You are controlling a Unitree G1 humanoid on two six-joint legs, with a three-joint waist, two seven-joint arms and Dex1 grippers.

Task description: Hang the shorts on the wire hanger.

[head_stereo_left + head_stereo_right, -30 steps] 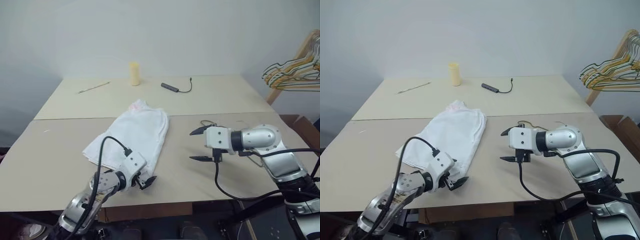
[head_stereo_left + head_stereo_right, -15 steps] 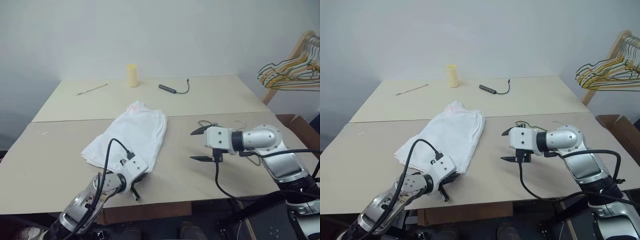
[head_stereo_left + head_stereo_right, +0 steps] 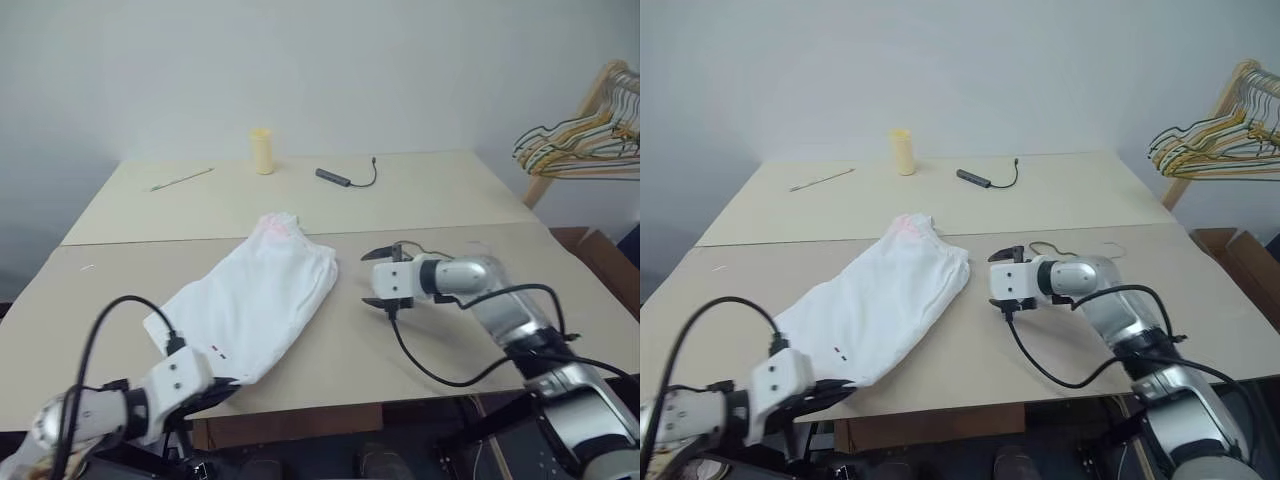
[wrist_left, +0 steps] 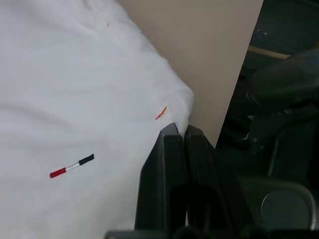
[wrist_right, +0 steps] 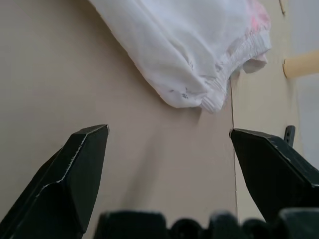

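I expect the white shorts to let their free side (image 3: 208, 284) sag between my grippers when I raise both corners, because they lie limp with a crumpled, gathered waistband (image 3: 303, 238).
The white shorts (image 3: 255, 305) lie spread slantwise on the table, pink-marked waistband (image 3: 275, 226) at the far end and a small dark dash near the near hem. My left gripper (image 4: 180, 130) is shut on the hem's near corner at the table's front edge (image 3: 222, 388). Just right of the waistband, my right gripper (image 3: 380, 276) stands open, holding nothing and facing the gathered waistband (image 5: 224, 64) across bare table. Thin bits of the wire hanger (image 3: 1048, 246) show on the table behind my right arm, which hides most of it.
At the back of the table (image 3: 450, 200) stand a yellow cylinder (image 3: 262, 151), a dark adapter with cable (image 3: 340, 178) and a thin stick (image 3: 182, 179). A bunch of coloured hangers (image 3: 575, 148) hangs on a wooden rack at the right, past the table's edge.
My left gripper shut on the hem corner and pulled it back and left to the table's front edge, stretching the shorts out. My right gripper moved left toward the waistband, still open.
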